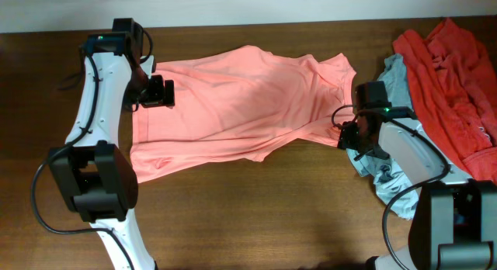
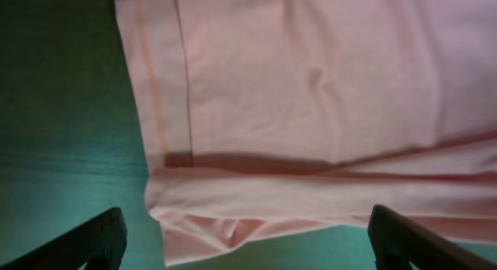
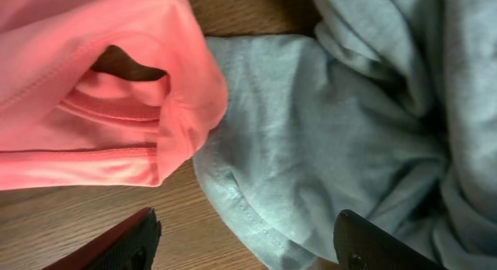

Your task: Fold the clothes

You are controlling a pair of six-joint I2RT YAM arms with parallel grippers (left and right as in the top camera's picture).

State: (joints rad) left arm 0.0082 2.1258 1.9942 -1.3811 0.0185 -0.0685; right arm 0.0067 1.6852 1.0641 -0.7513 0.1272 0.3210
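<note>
The shirt's near edge point(image 1: 210, 152) is crumpled and slanted, and its folded corner is loose. My left gripper should pinch that corner point(image 1: 154, 157) before both grippers lift the shirt's edge.
A salmon-pink shirt point(image 1: 241, 107) lies spread across the middle of the table. My left gripper point(image 1: 159, 92) hovers open over its left hem edge; the left wrist view shows the hem and a folded corner point(image 2: 233, 216) between the empty fingers point(image 2: 248, 243). My right gripper point(image 1: 351, 135) is open at the shirt's right end, above its sleeve point(image 3: 116, 107) and the edge of a pale grey-blue garment point(image 3: 326, 146); its fingers point(image 3: 248, 243) hold nothing. A red garment point(image 1: 454, 84) lies at the far right.
The grey-blue garment point(image 1: 384, 173) is bunched under my right arm near the right front. The red garment covers the back right corner. Bare wood table point(image 1: 256, 216) shows in front of the shirt.
</note>
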